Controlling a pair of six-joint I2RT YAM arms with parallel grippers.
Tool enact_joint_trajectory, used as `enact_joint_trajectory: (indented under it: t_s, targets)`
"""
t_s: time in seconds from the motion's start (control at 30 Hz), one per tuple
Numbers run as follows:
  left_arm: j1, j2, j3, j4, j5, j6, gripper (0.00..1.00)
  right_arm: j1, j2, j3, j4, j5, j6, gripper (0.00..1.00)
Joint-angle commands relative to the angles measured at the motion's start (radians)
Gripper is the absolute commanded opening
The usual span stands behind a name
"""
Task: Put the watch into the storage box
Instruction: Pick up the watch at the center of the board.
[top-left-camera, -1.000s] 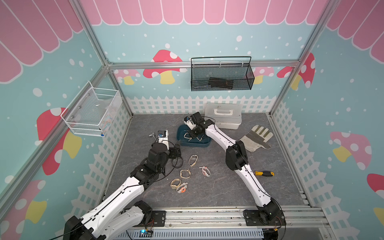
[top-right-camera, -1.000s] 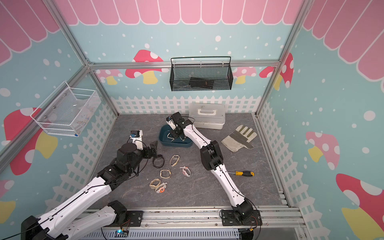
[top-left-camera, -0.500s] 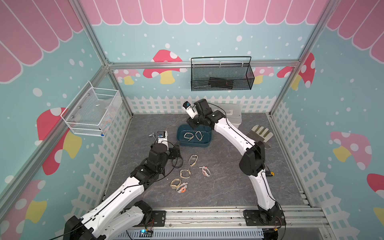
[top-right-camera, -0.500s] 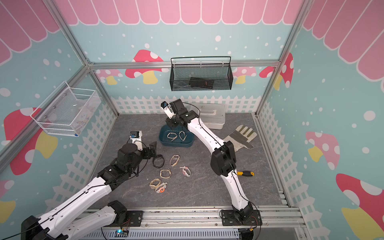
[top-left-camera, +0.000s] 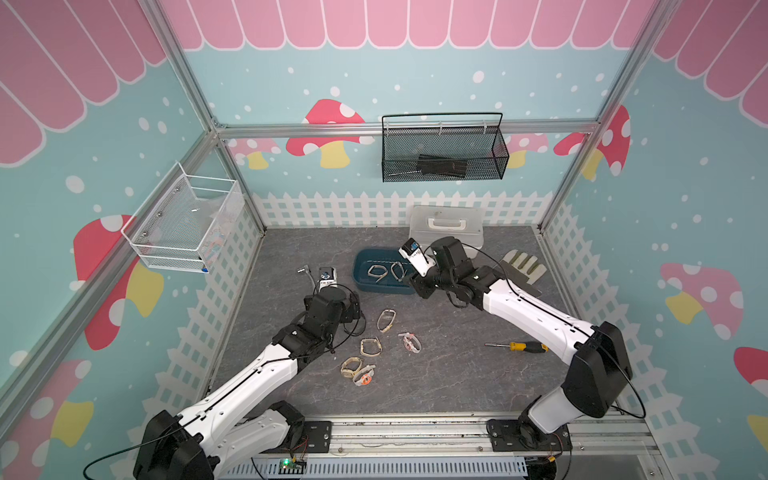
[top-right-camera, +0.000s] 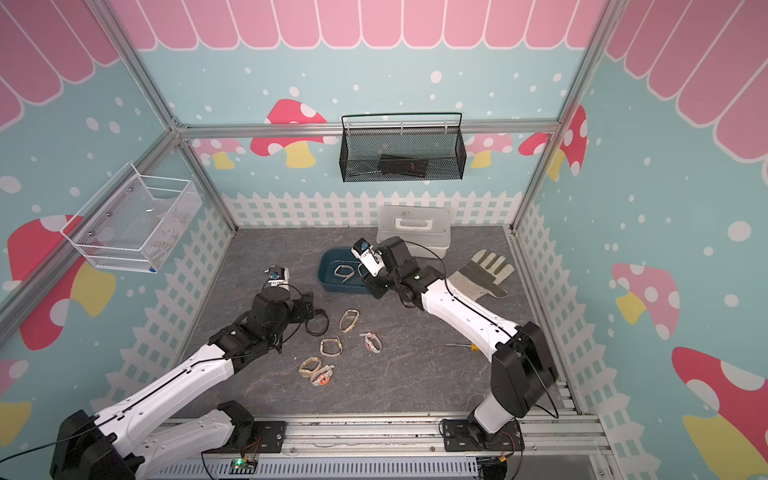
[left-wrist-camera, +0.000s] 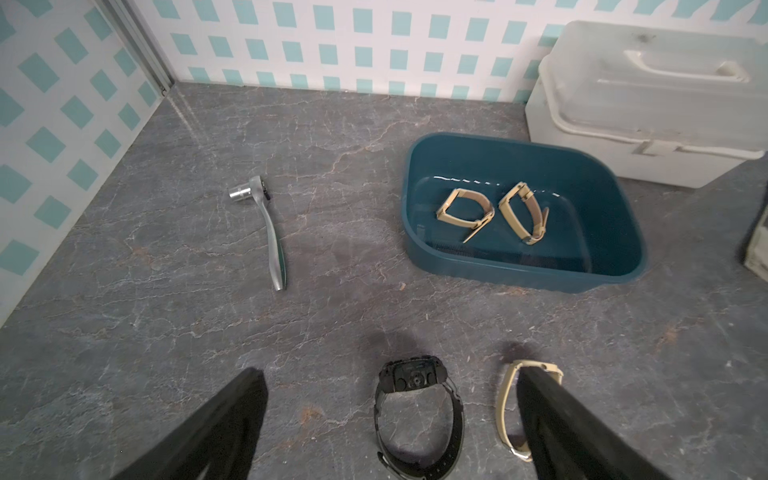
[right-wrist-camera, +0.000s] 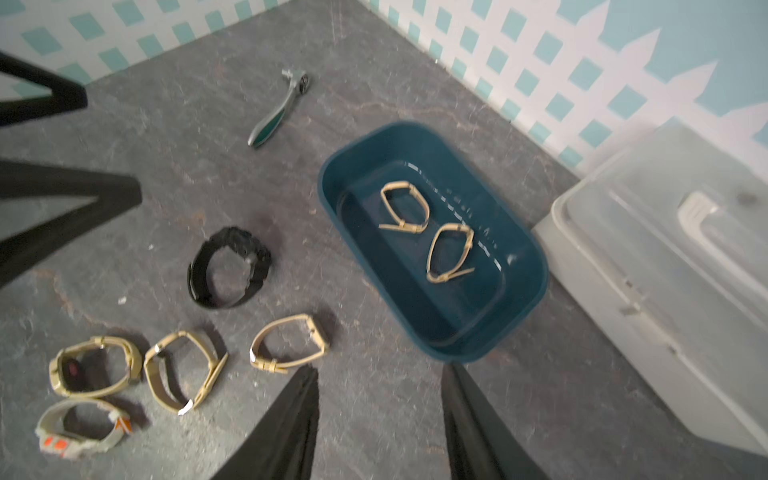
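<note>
My right gripper should back away while my left gripper takes the black watch's strap (left-wrist-camera: 378, 412), because my right gripper is hanging at the storage box (top-left-camera: 374, 280), far from the black watch.
The storage box (top-left-camera: 360, 277) (top-right-camera: 325, 277) (left-wrist-camera: 519, 274) (right-wrist-camera: 415, 307) is a shallow teal tub at the back middle of the table. Two tan watches (left-wrist-camera: 465, 212) (right-wrist-camera: 451, 251) lie inside it. My right gripper (right-wrist-camera: 380, 370) (top-left-camera: 419, 284) hangs open and empty just off the box's right end. My left gripper (left-wrist-camera: 388, 374) (top-right-camera: 309, 303) is wide open high over the table, and a black watch (left-wrist-camera: 411, 376) (right-wrist-camera: 228, 268) lies well below its fingers, untouched. Beside the black watch lies a tan watch (left-wrist-camera: 505, 399) (top-left-camera: 385, 321). Several more watches (top-left-camera: 370, 346) (right-wrist-camera: 93, 365) lie in front of the box.
A white lidded case (top-left-camera: 446, 226) stands right behind the box. A ratchet wrench (left-wrist-camera: 272, 232) lies left of the box. A glove (top-left-camera: 523, 266) and a screwdriver (top-left-camera: 517, 345) are on the right. On the walls hang a black mesh basket (top-left-camera: 442, 153) and a white wire basket (top-left-camera: 183, 224).
My right gripper has come up out of the box and drawn back to its right end with jaws opening, leaving a second tan watch inside. The left arm has come down a little.
</note>
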Motion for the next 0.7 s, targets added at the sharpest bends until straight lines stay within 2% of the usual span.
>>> enact_joint_trajectory:
  t_s: [0.0,0.07,0.3,0.47,0.67]
  targets:
    - [0.003,0.052,0.011,-0.054,-0.027,-0.041,0.96,0.000,-0.088,-0.103,0.105,0.011,0.027,0.51]
    - [0.014,0.093,0.016,-0.053,-0.013,-0.055,0.95,0.000,-0.111,-0.153,0.101,0.000,0.031,0.51]
    - [0.082,0.254,0.056,-0.063,0.131,-0.070,0.80,0.001,-0.168,-0.317,0.160,-0.020,0.073,0.52]
    - [0.116,0.303,0.066,-0.066,0.199,-0.062,0.75,0.003,-0.167,-0.341,0.157,-0.015,0.079,0.53]
    - [0.134,0.337,0.073,-0.080,0.246,-0.060,0.60,0.002,-0.149,-0.338,0.157,-0.017,0.084,0.53]
